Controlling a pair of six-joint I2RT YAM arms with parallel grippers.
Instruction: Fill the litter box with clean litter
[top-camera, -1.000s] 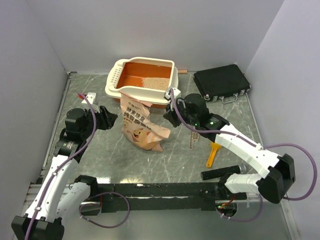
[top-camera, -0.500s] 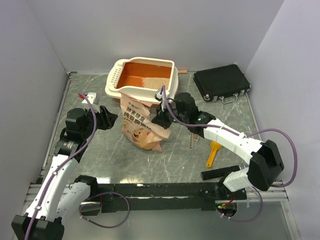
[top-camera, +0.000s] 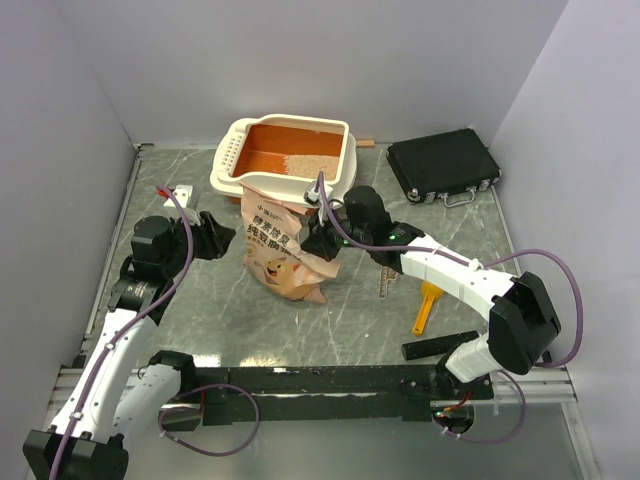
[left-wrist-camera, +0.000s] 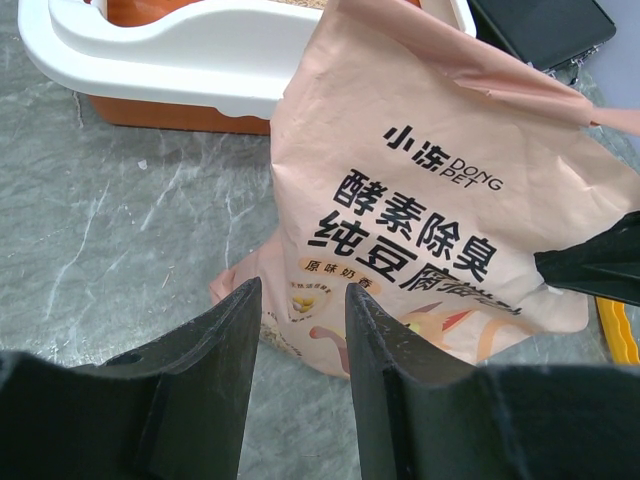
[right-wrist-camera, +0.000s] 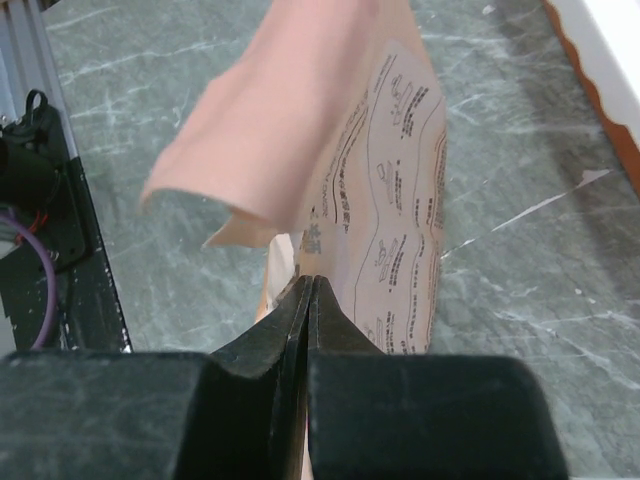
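Observation:
My right gripper carries on gently moving the bag's edge toward the printed front (top-camera: 272, 240) and lets go there, because the litter bag's lower end (top-camera: 297, 288) rests on the grey surface.
The litter box (top-camera: 226, 165), orange with a cream rim, stands at the back centre and holds a patch of beige clean litter (top-camera: 312, 163). The tan paper litter bag (top-camera: 283, 243) stands in front of it, leaning on its near rim. My right gripper (top-camera: 318, 238) is shut at the bag's right edge. In the right wrist view the jaws (right-wrist-camera: 310, 284) are pressed together with the bag's thin paper edge between them. My left gripper (top-camera: 222, 238) is open just left of the bag. In the left wrist view it (left-wrist-camera: 300, 295) faces the bag's printed front (left-wrist-camera: 430, 200), below the box rim (left-wrist-camera: 200, 60).
A black flat case (top-camera: 443, 165) lies at the back right. An orange-yellow scoop (top-camera: 427, 305) and a metal strip (top-camera: 386, 280) lie right of the bag. Walls close in three sides.
My right gripper has moved left from beside the box's corner to the bag's right edge and now sits closed there. The left arm and the bag have hardly moved.

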